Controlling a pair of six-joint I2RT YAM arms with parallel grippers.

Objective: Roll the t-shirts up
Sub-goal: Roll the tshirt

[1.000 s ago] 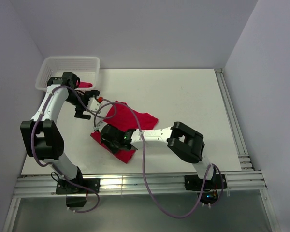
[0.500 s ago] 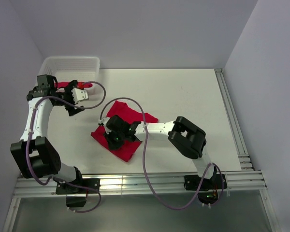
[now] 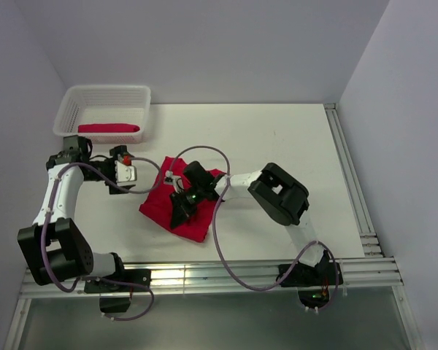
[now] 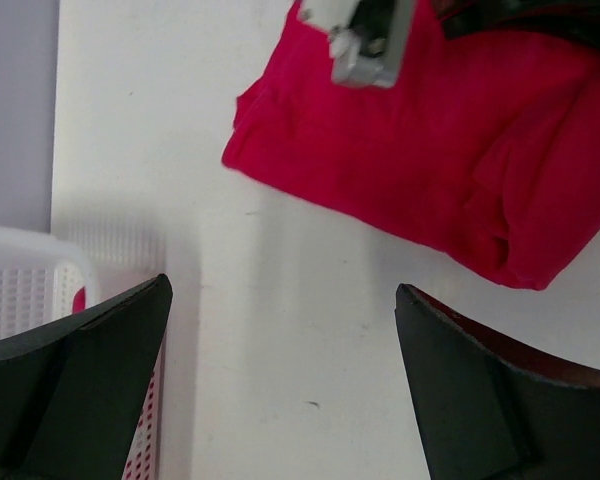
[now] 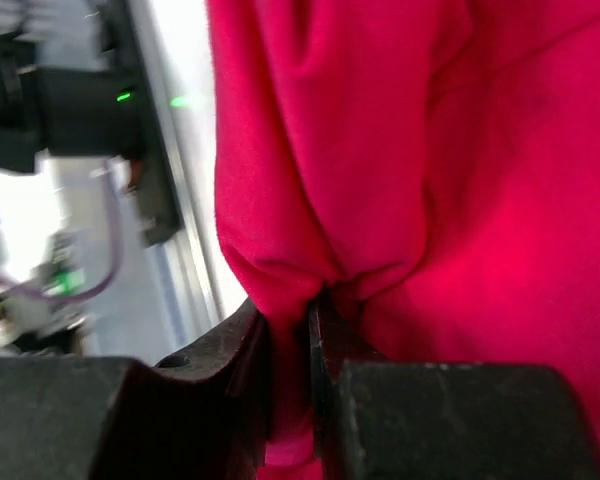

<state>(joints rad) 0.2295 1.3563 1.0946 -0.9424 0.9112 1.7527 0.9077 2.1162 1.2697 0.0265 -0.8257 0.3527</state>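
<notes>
The robot's right hand alone is holding the red t-shirt's fold (image 3: 193, 232) and the end of the fold is loose, so next the left gripper comes round and grabs that loose end (image 3: 147, 210).
One red t-shirt (image 3: 168, 213) lies bunched and partly folded over on the white table, and it also fills the upper right of the left wrist view (image 4: 430, 150). My right gripper (image 3: 181, 204) rests on top of it and is shut on a pinched fold of the red cloth (image 5: 290, 335). The other t-shirt (image 3: 109, 129) lies as a roll inside the white basket (image 3: 135, 93). My left gripper (image 3: 131, 173) hovers open over bare table just left of the t-shirt on the table. Nothing is between its fingers (image 4: 90, 370).
The basket stands at the table's far left corner, and its lattice wall (image 4: 20, 300) shows beside my left finger. Grey walls close in the left, back and right. A metal rail (image 3: 350, 175) runs along the right edge. Cables loop over both arms.
My left arm has drawn back from the basket to the table left of the t-shirt. My right gripper has carried its pinched cloth a little to the right, turning the t-shirt on the table.
</notes>
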